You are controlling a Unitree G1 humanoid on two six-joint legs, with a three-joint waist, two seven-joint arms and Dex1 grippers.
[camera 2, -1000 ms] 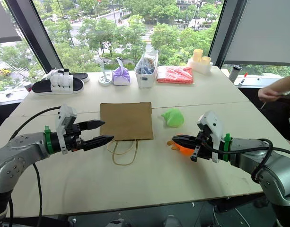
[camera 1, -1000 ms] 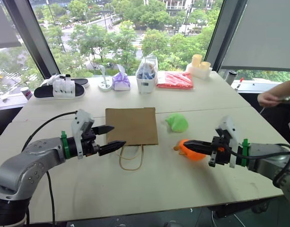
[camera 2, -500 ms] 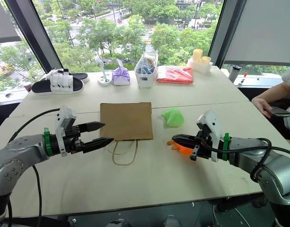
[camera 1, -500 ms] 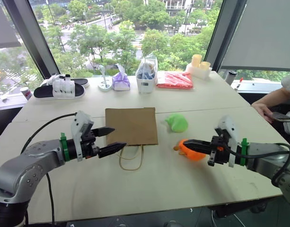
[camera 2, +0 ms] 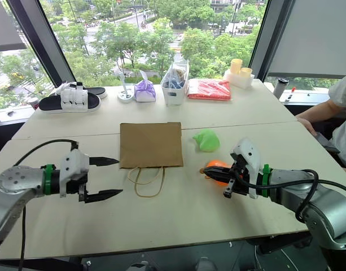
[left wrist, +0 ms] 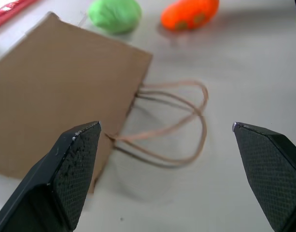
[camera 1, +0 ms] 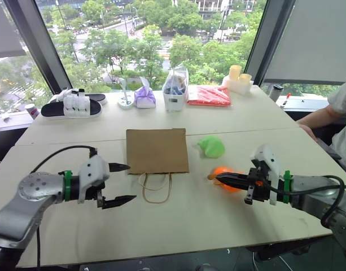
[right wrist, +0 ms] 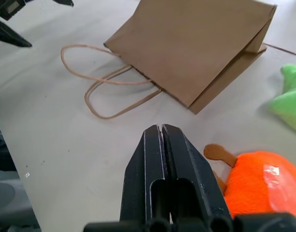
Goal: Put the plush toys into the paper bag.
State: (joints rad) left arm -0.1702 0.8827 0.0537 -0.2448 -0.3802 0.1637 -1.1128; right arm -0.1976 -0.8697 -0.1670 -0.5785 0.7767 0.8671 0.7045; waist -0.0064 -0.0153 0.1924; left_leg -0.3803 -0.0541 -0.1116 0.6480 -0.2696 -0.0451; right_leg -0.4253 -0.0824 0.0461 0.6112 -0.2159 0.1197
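Note:
My gripper is about to lift the upper cord handle, and the paper bag's opening [camera 1: 158, 173] should spread wide, as the handles are separate loops [camera 1: 169, 189] along its flat edge.
The brown paper bag [camera 1: 157, 150] lies flat on the white table, its cord handles [camera 1: 156, 187] toward me. A light green plush toy [camera 1: 211, 146] sits just right of the bag, and an orange plush toy [camera 1: 224, 174] lies nearer me. My left gripper [camera 1: 123, 183] hovers open to the left of the handles, its fingers side by side, one farther from me than the other. In the left wrist view the handles [left wrist: 179, 124] show between its fingers. My right gripper [camera 1: 219, 179] is shut, its tip beside the orange toy [right wrist: 256, 186] without holding it.
Along the far table edge stand a black and white sandal [camera 1: 71, 105], a purple tied pouch [camera 1: 144, 96], a clear bag with blue contents [camera 1: 174, 89], a red packet [camera 1: 209, 95] and yellow cups [camera 1: 238, 74]. A person's arm [camera 1: 325, 116] rests at the right edge.
My left gripper has dropped lower toward the table, drawn back left and rolled, so its fingers now lie level, side by side. The right gripper has hardly moved. The person at right shifted.

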